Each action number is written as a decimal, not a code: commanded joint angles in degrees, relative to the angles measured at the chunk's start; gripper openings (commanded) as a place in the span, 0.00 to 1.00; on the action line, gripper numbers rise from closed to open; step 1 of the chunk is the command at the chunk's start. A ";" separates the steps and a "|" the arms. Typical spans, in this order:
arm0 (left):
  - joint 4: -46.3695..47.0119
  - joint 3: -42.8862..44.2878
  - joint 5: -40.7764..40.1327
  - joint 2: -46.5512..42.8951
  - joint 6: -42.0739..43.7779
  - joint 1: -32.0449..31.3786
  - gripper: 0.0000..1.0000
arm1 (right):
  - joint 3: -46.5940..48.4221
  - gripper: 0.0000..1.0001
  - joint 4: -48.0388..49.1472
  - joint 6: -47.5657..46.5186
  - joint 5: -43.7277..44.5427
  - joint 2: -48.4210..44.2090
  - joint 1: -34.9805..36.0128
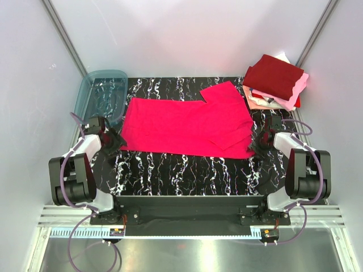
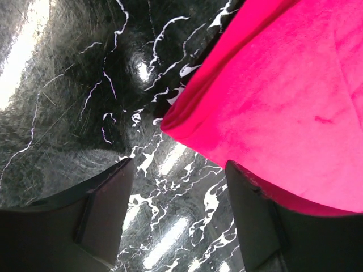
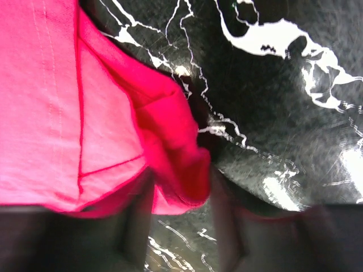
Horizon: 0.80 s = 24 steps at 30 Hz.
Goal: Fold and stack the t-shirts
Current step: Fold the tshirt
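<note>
Next, I pinch with my left gripper, as the t-shirt's corner lies beyond its open fingers; it should take that corner before both grippers pull the t-shirt nearer.
A bright pinkish-red t-shirt lies spread on the black marbled table. My left gripper is at the shirt's near left corner. In the left wrist view it is open, with bare table between the jaws and the shirt corner just ahead. My right gripper is at the near right corner. In the right wrist view it is shut on a bunched fold of the shirt. Folded shirts are stacked at the back right, dark maroon on top of pale pink.
A translucent blue-grey tub stands at the back left, close to the left arm. White walls close in the table on three sides. Bare marbled table runs between the shirt's near edge and the arm bases.
</note>
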 commanded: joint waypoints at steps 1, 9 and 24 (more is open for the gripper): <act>4.46 -1.41 -1.55 0.98 -1.33 0.18 0.63 | -0.93 0.40 2.57 -0.70 -0.17 0.58 -0.32; 5.43 -0.54 -2.69 2.47 -1.59 -0.44 0.37 | -0.93 0.09 1.52 -1.15 0.44 -0.03 -0.50; 12.37 -3.70 -3.93 4.58 -4.49 -1.67 0.52 | -1.20 0.04 0.73 -2.02 0.88 -1.62 -0.68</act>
